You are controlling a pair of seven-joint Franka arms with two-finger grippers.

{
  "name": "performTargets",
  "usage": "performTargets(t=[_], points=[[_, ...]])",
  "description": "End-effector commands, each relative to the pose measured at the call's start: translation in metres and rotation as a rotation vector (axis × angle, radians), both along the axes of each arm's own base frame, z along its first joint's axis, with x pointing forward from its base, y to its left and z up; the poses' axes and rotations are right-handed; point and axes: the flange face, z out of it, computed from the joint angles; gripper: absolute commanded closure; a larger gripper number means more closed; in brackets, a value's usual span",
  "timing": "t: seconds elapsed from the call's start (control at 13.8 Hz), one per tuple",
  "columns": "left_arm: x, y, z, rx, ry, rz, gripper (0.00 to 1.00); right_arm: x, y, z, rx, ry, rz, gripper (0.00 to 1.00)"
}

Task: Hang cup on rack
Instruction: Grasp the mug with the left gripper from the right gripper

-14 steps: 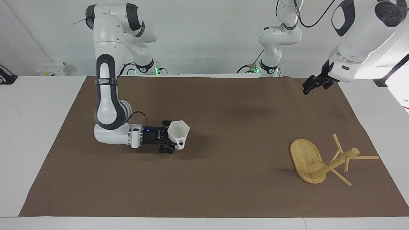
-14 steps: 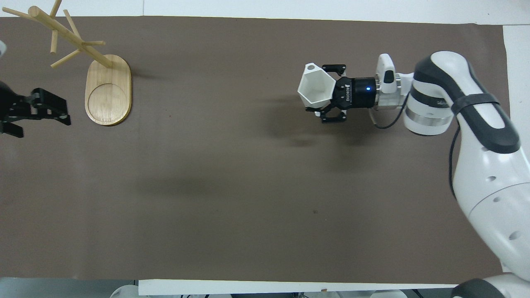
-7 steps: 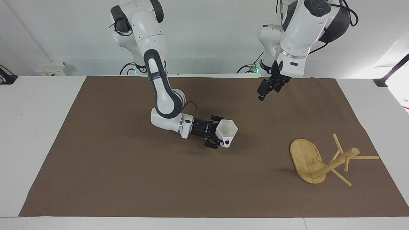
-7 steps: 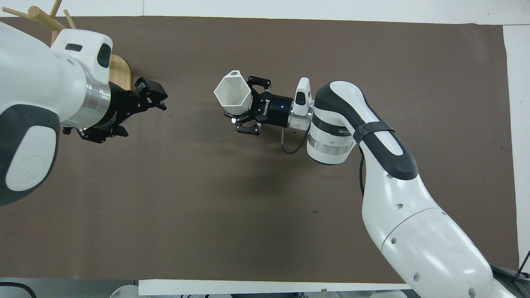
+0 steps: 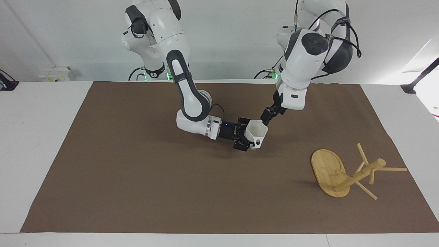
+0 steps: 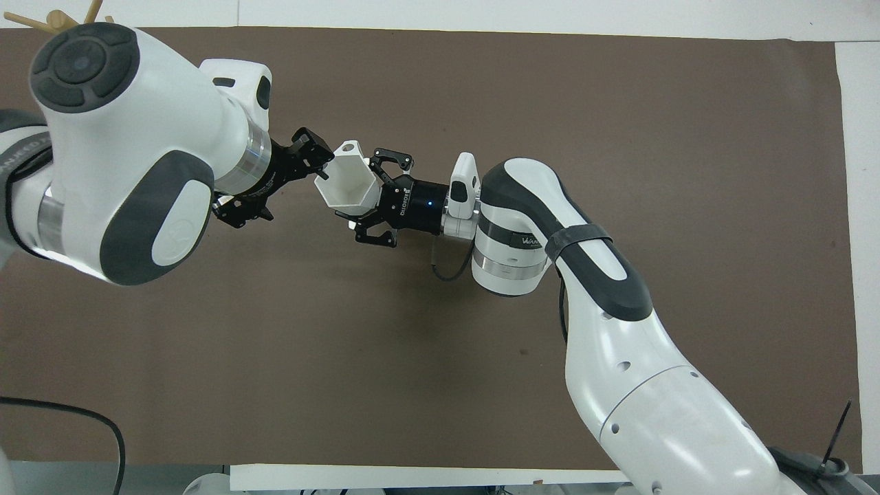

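An open handle loop [image 6: 348, 148] sticks out clear of both grippers, so I expect the cup [image 6: 346, 186] to hang by that loop when I bring the cup onto the rack's peg.
The white faceted cup [image 5: 258, 133] is held upright above the middle of the brown mat, its mouth facing up; it also shows in the overhead view [image 6: 347, 180]. My right gripper [image 5: 246, 138] [image 6: 371, 201] is shut on the cup's base end. My left gripper [image 5: 267, 116] [image 6: 294, 187] is open, with one finger at the cup's rim. The bamboo rack [image 5: 356, 174] stands on its oval base [image 5: 325, 166] at the left arm's end of the mat. In the overhead view only its peg tips [image 6: 48, 19] show past the left arm.
The brown mat [image 5: 137, 178] covers most of the white table [image 5: 31, 137]. A small box [image 5: 55, 73] lies at the table's edge near the robots, at the right arm's end.
My right gripper has carried the cup toward the left arm's end. My left arm has swung in from its end of the table and come down to the cup's rim.
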Motion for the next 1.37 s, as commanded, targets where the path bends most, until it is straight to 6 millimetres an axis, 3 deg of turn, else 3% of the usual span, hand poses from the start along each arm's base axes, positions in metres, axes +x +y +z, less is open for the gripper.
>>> performTargets(t=[0.0, 0.29, 0.36, 0.43, 0.58, 0.65, 0.72, 1.01, 1.08, 1.16, 1.23, 1.3], points=[[0.005, -0.008, -0.004, 0.002, 0.005, 0.007, 0.09, -0.001, -0.004, 0.000, -0.002, -0.060, -0.011, 0.63], [-0.002, -0.010, -0.014, -0.034, 0.047, 0.022, 0.20, -0.001, -0.004, -0.001, -0.005, -0.062, -0.012, 0.63], [-0.001, -0.010, -0.013, -0.043, 0.035, 0.030, 0.30, -0.001, -0.004, -0.001, -0.005, -0.062, -0.012, 0.63], [-0.001, -0.011, -0.015, -0.048, 0.029, 0.032, 0.48, 0.000, -0.005, -0.001, -0.006, -0.062, -0.014, 0.63], [-0.009, -0.017, -0.020, -0.053, 0.015, 0.020, 0.65, 0.000, -0.005, -0.001, -0.006, -0.062, -0.014, 0.63], [-0.015, -0.020, -0.027, -0.045, 0.026, 0.008, 0.92, 0.000, -0.006, -0.001, -0.008, -0.065, -0.013, 0.63], [-0.017, -0.021, -0.025, -0.051, 0.014, 0.008, 1.00, 0.000, -0.006, -0.001, -0.010, -0.066, -0.012, 0.63], [-0.015, -0.020, -0.025, -0.056, 0.008, 0.013, 1.00, 0.001, -0.006, 0.000, -0.011, -0.068, -0.013, 0.62], [-0.015, -0.020, -0.026, -0.054, 0.011, 0.014, 1.00, 0.001, -0.006, 0.000, -0.010, -0.067, -0.014, 0.56], [-0.016, -0.021, -0.025, -0.055, 0.010, 0.016, 1.00, 0.001, -0.007, 0.000, -0.010, -0.061, -0.015, 0.42], [-0.017, -0.022, -0.026, -0.052, 0.015, 0.017, 1.00, 0.003, -0.010, -0.001, -0.017, -0.055, -0.024, 0.00], [-0.021, -0.022, -0.028, -0.050, 0.017, 0.024, 1.00, 0.005, -0.015, -0.003, -0.025, -0.049, -0.031, 0.00]])
